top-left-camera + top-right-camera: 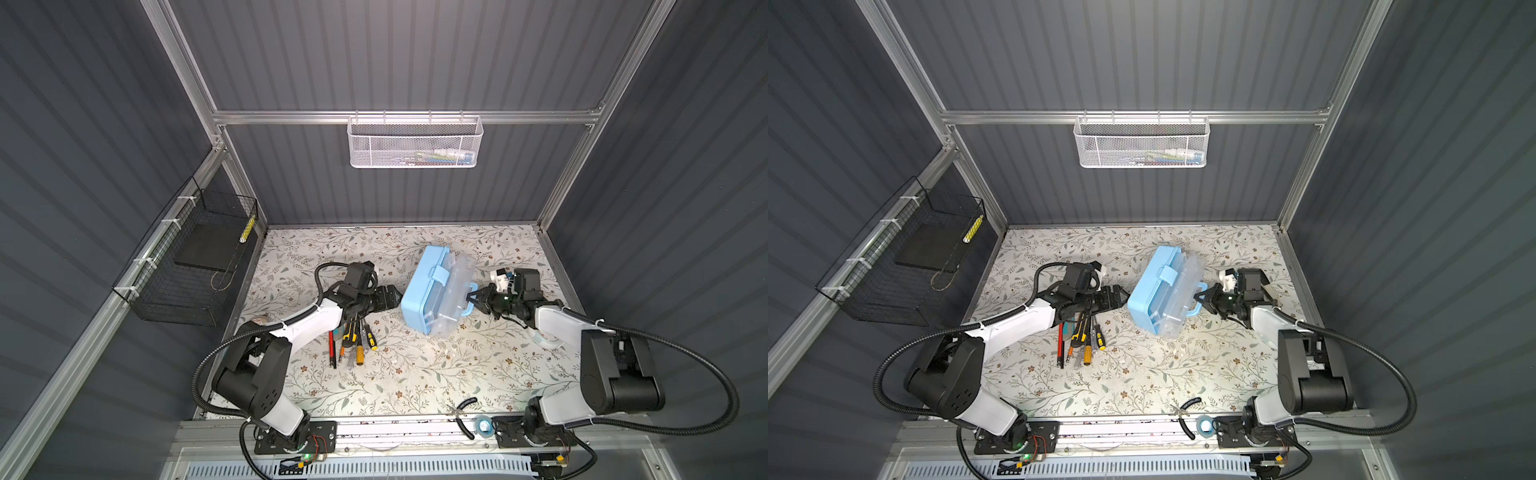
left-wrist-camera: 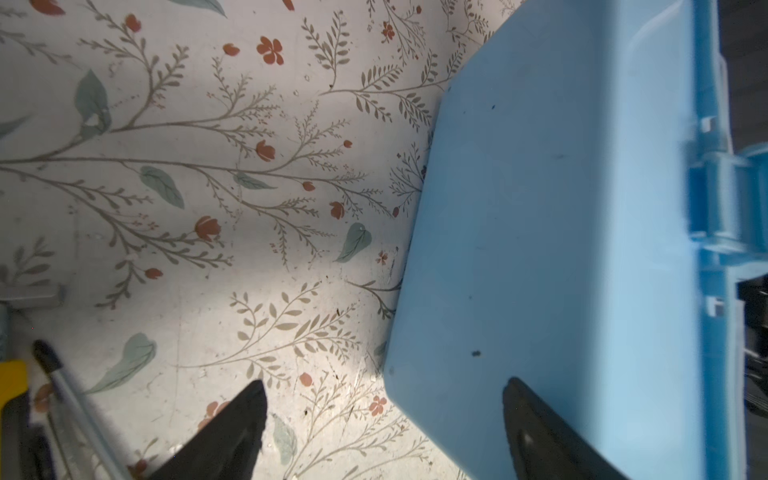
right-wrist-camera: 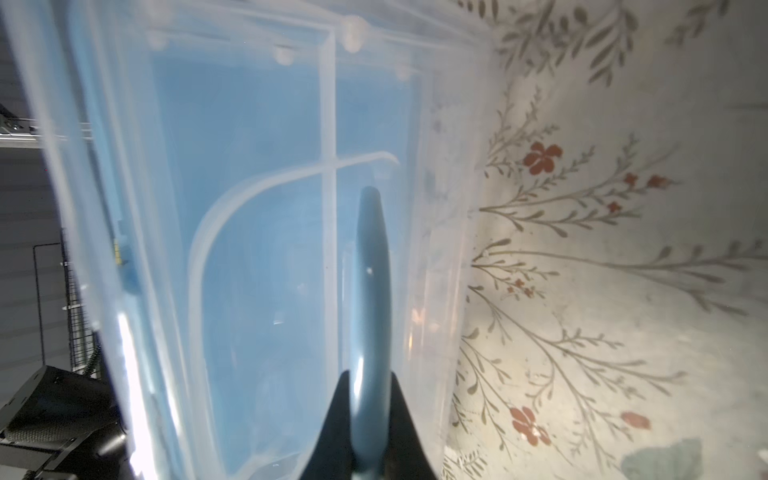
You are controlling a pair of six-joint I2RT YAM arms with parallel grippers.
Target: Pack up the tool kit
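Note:
My right gripper is to tip the tool kit box (image 1: 440, 292) by its handle onto its blue base (image 1: 417, 293) before it opens the box's lid, because the box is standing on its long side.
The tool kit box (image 1: 428, 286) (image 1: 1152, 286) is tipped up on one long side at mid-table. Its light-blue base faces left and its clear lid (image 3: 249, 208) faces right. My right gripper (image 1: 471, 297) (image 1: 1198, 298) (image 3: 369, 378) is shut on the box's blue handle (image 3: 370, 270). On the other side, my left gripper (image 1: 395, 297) (image 1: 1123, 297) (image 2: 385, 384) stands open close to the blue base (image 2: 561, 228), gripping nothing. Several slim yellow, black, red and orange hand tools (image 1: 353, 338) (image 1: 1084, 338) lie bunched on the table under the left arm.
A white mesh basket (image 1: 415, 143) hangs on the back rail. A black wire basket (image 1: 187, 266) is fixed to the left wall. Black-handled pliers (image 1: 463, 415) and a small tape roll (image 1: 484, 424) lie at the table's front edge.

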